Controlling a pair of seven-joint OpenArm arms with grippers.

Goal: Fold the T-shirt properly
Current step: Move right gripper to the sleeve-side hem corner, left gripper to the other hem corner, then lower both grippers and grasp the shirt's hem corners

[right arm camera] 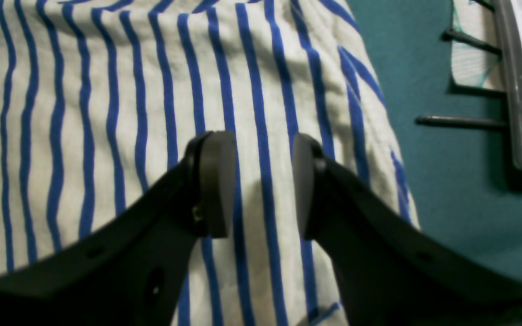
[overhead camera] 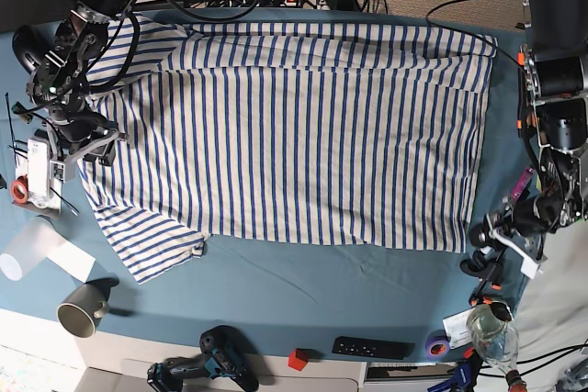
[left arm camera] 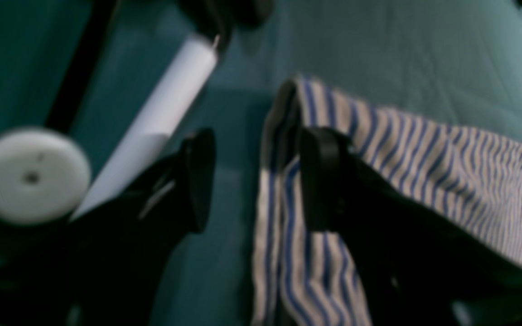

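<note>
The rumpled hem (left arm camera: pixel 279 149) takes up only one side of the open gap in my left gripper, so my left gripper needs to go in toward the T-shirt's corner (overhead camera: pixel 462 242) and close there before it folds.
The T-shirt (overhead camera: pixel 303 126), cream with thin blue stripes, lies spread flat across the blue-green table (overhead camera: pixel 303 291) in the base view. My right gripper (right arm camera: pixel 258 185) stands open just over the striped cloth (right arm camera: pixel 107 113) near the sleeve at the shirt's left side (overhead camera: pixel 92 149). Its pads (right arm camera: pixel 211 183) are apart with flat fabric showing between them. My left gripper (left arm camera: pixel 258 179) is open at the shirt's lower right corner (overhead camera: pixel 480 250). The rumpled hem (left arm camera: pixel 283 149) lies against the right finger (left arm camera: pixel 320 176) and partly in the gap. That view is blurred.
A white roll (left arm camera: pixel 32 174) and a white tube (left arm camera: pixel 161 117) lie beside the left gripper. A grey rack (right arm camera: pixel 514 90) stands right of the shirt's edge. Along the table's front are a mug (overhead camera: pixel 81 308), a drill (overhead camera: pixel 207 369), a black remote (overhead camera: pixel 372 348) and a bottle (overhead camera: pixel 491 328).
</note>
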